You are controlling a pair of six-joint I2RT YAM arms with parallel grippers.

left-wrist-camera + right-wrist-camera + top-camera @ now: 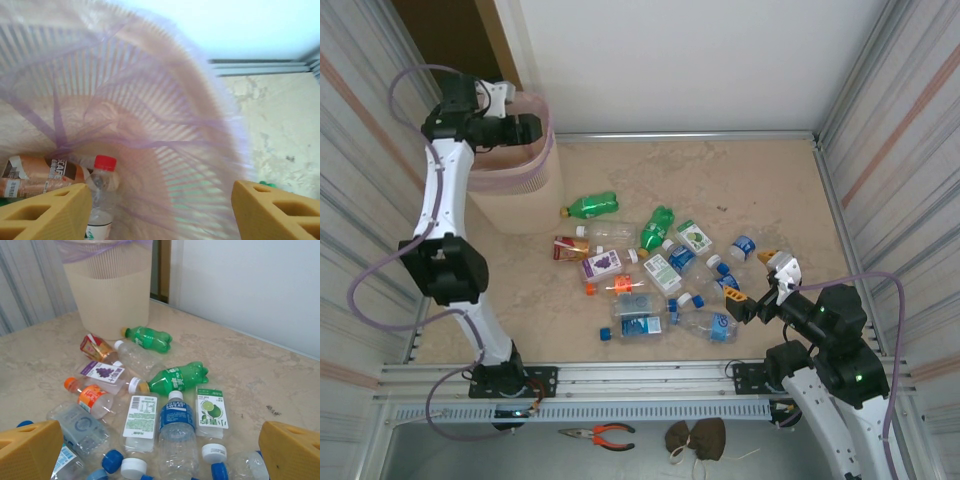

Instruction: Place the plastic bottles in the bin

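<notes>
The blue-labelled bottle's end with the cap (607, 334) is free at the near edge of the pile, so my left gripper should keep going there, open, until its fingers are on both sides of the bottle (640, 326).
The pale pink mesh bin (520, 185) stands at the far left of the table, lined with a thin purple bag. My left gripper (525, 128) hovers over its rim, open, with nothing between the yellow fingers (45, 212). Inside the bin (125, 85) lie a clear red-capped bottle (102, 185) and a brown bottle (40, 175). Several plastic bottles (660, 270) lie scattered mid-table, clear and green. My right gripper (760, 290) hangs open just above their near right side. In its view are a blue-labelled bottle (176, 425), a green bottle (177, 377) and the bin (110, 295) beyond.
Corrugated walls close in both sides, and a white wall stands at the back. A metal rail (650, 378) runs along the near edge. Orange-handled pliers (600, 434) and a brown bundle (698, 438) lie on the ledge below it. Bare tabletop (760, 190) stretches at the far right.
</notes>
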